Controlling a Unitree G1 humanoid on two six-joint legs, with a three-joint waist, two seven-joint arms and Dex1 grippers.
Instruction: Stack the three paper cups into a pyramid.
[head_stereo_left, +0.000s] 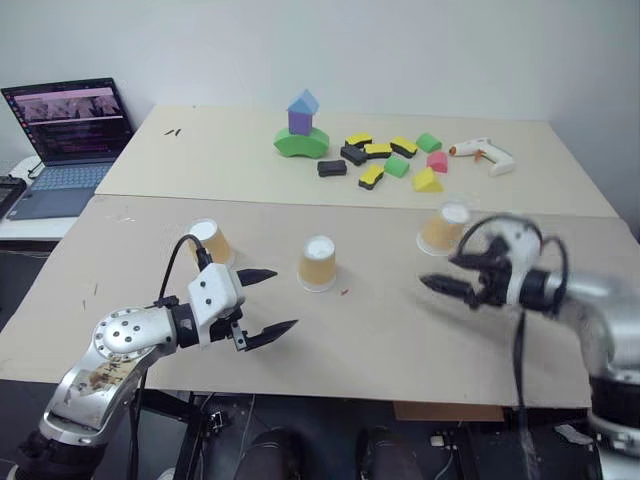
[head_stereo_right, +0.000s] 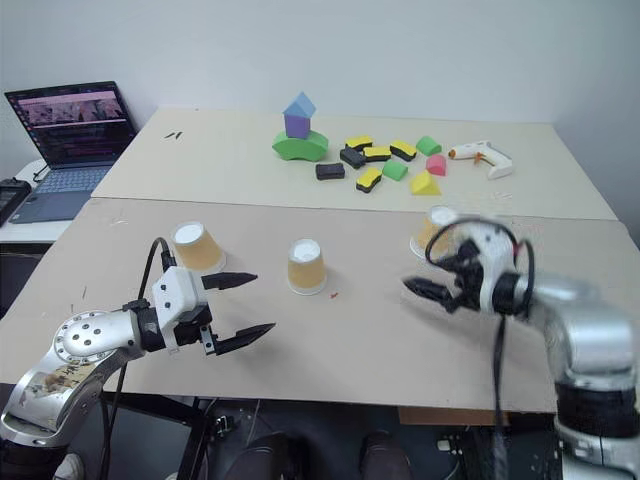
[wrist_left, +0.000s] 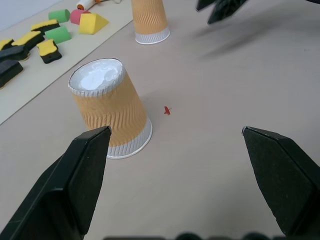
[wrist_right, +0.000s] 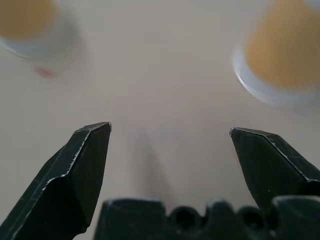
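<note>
I expect the top of the cup near my right gripper will stay apart from the middle cup's top when I carry it alongside, because it widens to a wide rim.
Three tan paper cups stand upside down and apart in a row on the near table: the left cup, the middle cup and the right cup. No cup rests on another. My left gripper hangs open and empty near the front edge, between the left and middle cups; its wrist view has the middle cup just ahead of the fingers. My right gripper is open and empty, low over the table just in front of the right cup, blurred by motion.
On the far table are a green-purple-blue block tower, several scattered foam blocks and a white glue gun. A laptop sits on a side surface at the left. A small red speck lies by the middle cup.
</note>
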